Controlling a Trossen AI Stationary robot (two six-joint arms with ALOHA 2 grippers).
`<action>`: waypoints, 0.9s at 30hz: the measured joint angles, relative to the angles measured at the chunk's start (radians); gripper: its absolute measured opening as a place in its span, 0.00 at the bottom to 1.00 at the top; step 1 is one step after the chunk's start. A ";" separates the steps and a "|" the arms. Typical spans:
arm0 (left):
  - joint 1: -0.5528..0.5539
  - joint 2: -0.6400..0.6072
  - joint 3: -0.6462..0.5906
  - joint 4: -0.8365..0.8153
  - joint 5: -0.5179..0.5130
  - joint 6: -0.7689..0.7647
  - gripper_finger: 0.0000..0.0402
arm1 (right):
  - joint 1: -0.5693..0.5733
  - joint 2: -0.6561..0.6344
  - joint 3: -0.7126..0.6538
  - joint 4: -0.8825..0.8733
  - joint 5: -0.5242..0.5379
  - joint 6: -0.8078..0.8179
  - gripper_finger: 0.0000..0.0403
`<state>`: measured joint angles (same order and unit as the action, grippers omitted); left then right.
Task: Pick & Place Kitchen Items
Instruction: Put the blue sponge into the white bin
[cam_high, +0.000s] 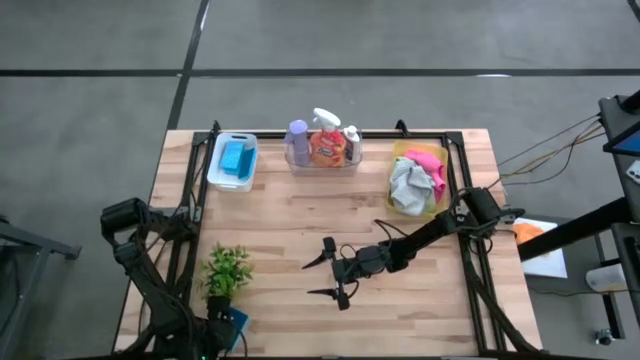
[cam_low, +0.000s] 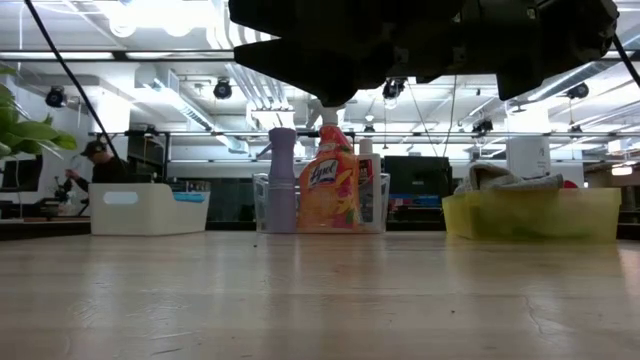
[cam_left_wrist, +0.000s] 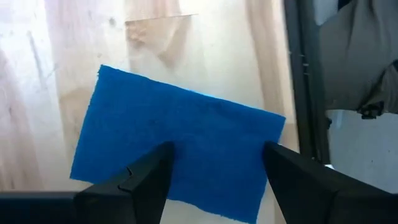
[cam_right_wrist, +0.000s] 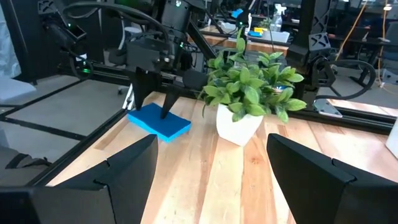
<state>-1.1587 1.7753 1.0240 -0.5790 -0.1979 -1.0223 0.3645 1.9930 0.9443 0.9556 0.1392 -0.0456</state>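
Note:
My left gripper's open fingers are narrower than the blue sponge's long side (cam_left_wrist: 191, 96), so next my left gripper turns and takes hold across the blue sponge's narrow width (cam_left_wrist: 214, 146).
A blue sponge (cam_left_wrist: 186, 124) lies flat on the table's near left corner, beside a potted plant (cam_high: 225, 270). My left gripper (cam_left_wrist: 214, 158) is open and points down over the sponge, its two fingertips above the sponge's top face; it also shows in the right wrist view (cam_right_wrist: 154, 106). My right gripper (cam_high: 320, 277) is open and empty above the middle of the table, pointing toward the table's left edge. The purple bottle (cam_high: 297, 140), orange spray bottle (cam_high: 327, 147) and small white bottle (cam_high: 352, 142) stand in the clear tray. Pink cloth (cam_high: 428, 162) and grey cloth (cam_high: 407, 188) lie in the yellow tray. My left gripper comes at the blue sponge's top face (cam_right_wrist: 168, 119) from above, fingers pointing down, one near the middle of the face and one near an end. The sponge lies flat on the table. Whether the fingertips touch it, I cannot tell.
A white tray (cam_high: 216, 170) with blue sponges stands at the far left, the clear tray (cam_high: 322, 166) at the far middle, the yellow tray (cam_high: 397, 160) at the far right. The plant's white pot (cam_right_wrist: 239, 124) stands close to the sponge. Black frame rails run along the table's edges.

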 joint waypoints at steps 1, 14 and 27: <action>0.003 -0.001 -0.004 -0.002 0.003 -0.007 0.63 | 0.000 0.000 0.000 0.000 0.000 0.000 0.76; 0.016 -0.002 -0.014 -0.019 0.024 -0.023 0.14 | 0.000 0.000 0.000 -0.007 0.003 -0.003 0.76; 0.033 0.000 0.036 -0.021 0.064 0.014 0.00 | 0.000 0.000 0.000 -0.007 0.007 -0.004 0.76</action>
<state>-1.1256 1.7756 1.0602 -0.6004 -0.1337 -1.0086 0.3645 1.9926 0.9443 0.9482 0.1459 -0.0494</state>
